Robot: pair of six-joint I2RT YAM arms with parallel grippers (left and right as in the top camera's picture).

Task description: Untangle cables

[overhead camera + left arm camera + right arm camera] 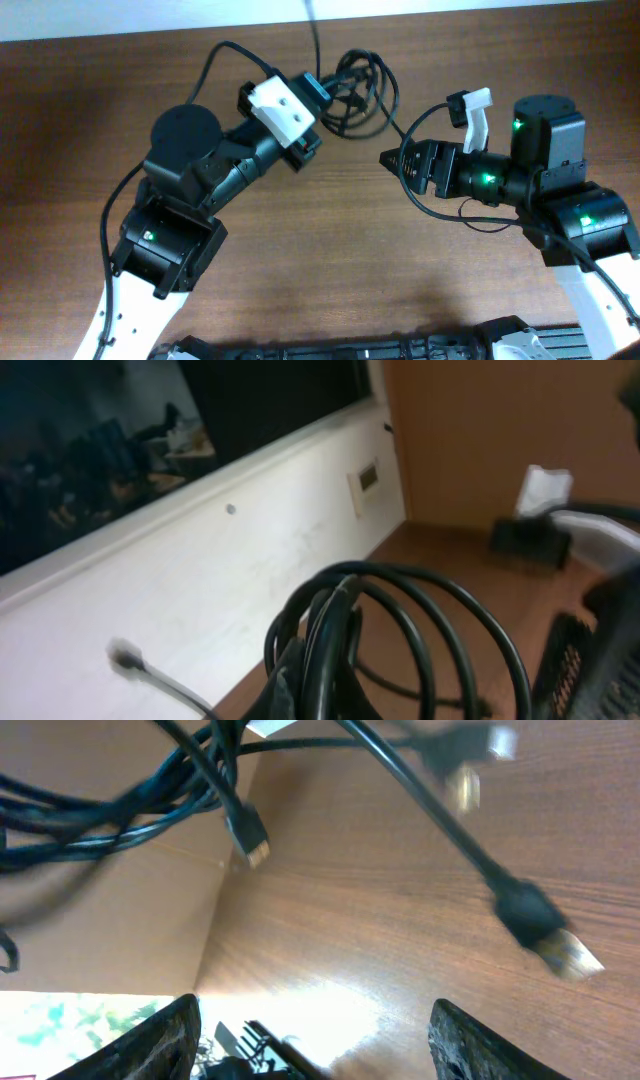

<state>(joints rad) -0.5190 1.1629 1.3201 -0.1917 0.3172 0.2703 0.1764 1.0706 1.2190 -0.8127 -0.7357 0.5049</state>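
The bunch of cables should be taken by its free loops (384,92) with my right gripper before my left gripper opens for a new hold, because my left gripper is pinching several looped cables together (345,88).
The cables (362,92) are a bunch of thin black loops at the far middle of the wooden table. My left gripper (322,92) is at the bunch's left side. In the left wrist view, my left gripper (310,695) is shut on several looped strands of the cables (420,610). My right gripper (388,157) points left, just below and right of the bunch. In the right wrist view, my right gripper (315,1010) is open and empty. Strands of the cables (120,815) hang ahead of it, with a metal-tipped plug (556,946) and a smaller plug (250,838).
One black cord (313,22) runs off the far edge of the table (330,250). Dark equipment (400,350) lines the near edge. The left wrist view shows a white wall (200,580) with a socket plate (366,480).
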